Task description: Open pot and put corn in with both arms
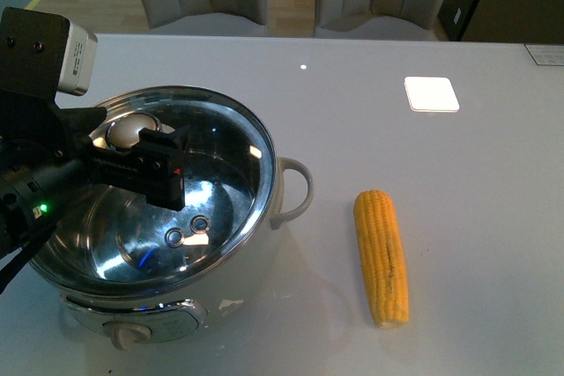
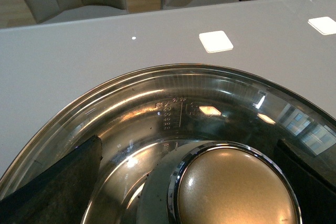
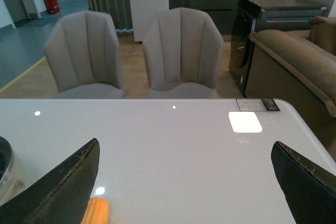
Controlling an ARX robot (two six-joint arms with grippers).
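Note:
The glass lid lets me clearly see the pot's steel side and its marks (image 2: 169,114), so I should expect an empty white pot (image 1: 231,292) when I raise the lid.
The white pot (image 1: 256,279) stands at the front left of the table with a glass lid (image 1: 225,187) on it. The steel inside shows through the glass. My left gripper (image 1: 132,143) is open above the lid, one finger on each side of the round lid knob (image 1: 130,132). In the left wrist view the knob (image 2: 236,187) lies between the black fingers (image 2: 58,182), with a gap only on the left side. The yellow corn (image 1: 382,257) lies on the table to the right of the pot. My right gripper (image 3: 184,192) is open and empty above the table. The corn's tip (image 3: 96,211) shows by one finger.
The pot's cream side handle (image 1: 295,187) points toward the corn, and its dial (image 1: 128,334) faces front. A bright white square (image 1: 431,93) shows on the glossy white table (image 1: 352,112). Two grey chairs (image 3: 181,51) stand behind the far edge.

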